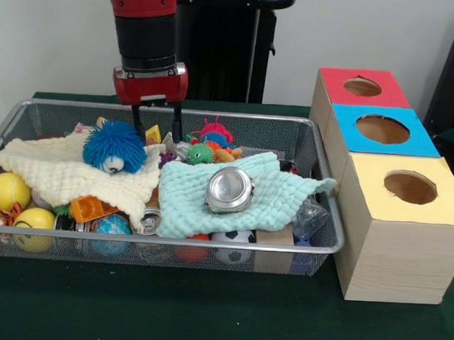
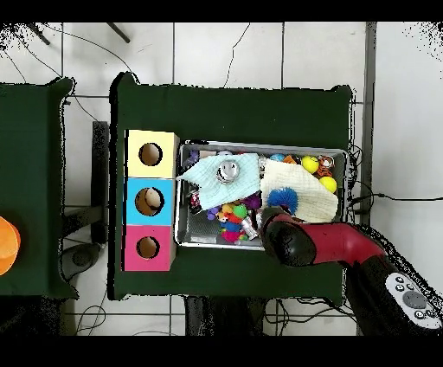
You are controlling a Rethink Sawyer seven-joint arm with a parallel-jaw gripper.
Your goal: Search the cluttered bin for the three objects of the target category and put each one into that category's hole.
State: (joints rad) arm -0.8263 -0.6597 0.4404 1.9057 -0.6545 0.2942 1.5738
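An orange tray (image 1: 93,208) and a can stick out under the edge of the cream cloth (image 1: 57,166), so the cloth should uncover more hidden toys when I lift it.
The wire-mesh bin (image 1: 209,244) is full of clutter and also shows in the overhead view (image 2: 260,145). My gripper (image 1: 157,126) hangs open and empty over the bin's far side, just behind a blue fuzzy ball (image 1: 113,146). In the overhead view my arm (image 2: 298,242) hides the gripper, next to the blue ball (image 2: 281,199). The yellow-topped box's hole (image 1: 411,187) is to the right of the bin and is also seen from overhead (image 2: 150,154).
In the bin lie a cream cloth (image 1: 61,170), a mint cloth (image 1: 271,194) with a silver round tin (image 1: 229,190) on it, spiky toys (image 1: 213,143), yellow balls (image 1: 7,190) and a globe ball (image 1: 113,225). The blue-topped hole (image 1: 382,129) and red-topped hole (image 1: 362,87) are behind the yellow one.
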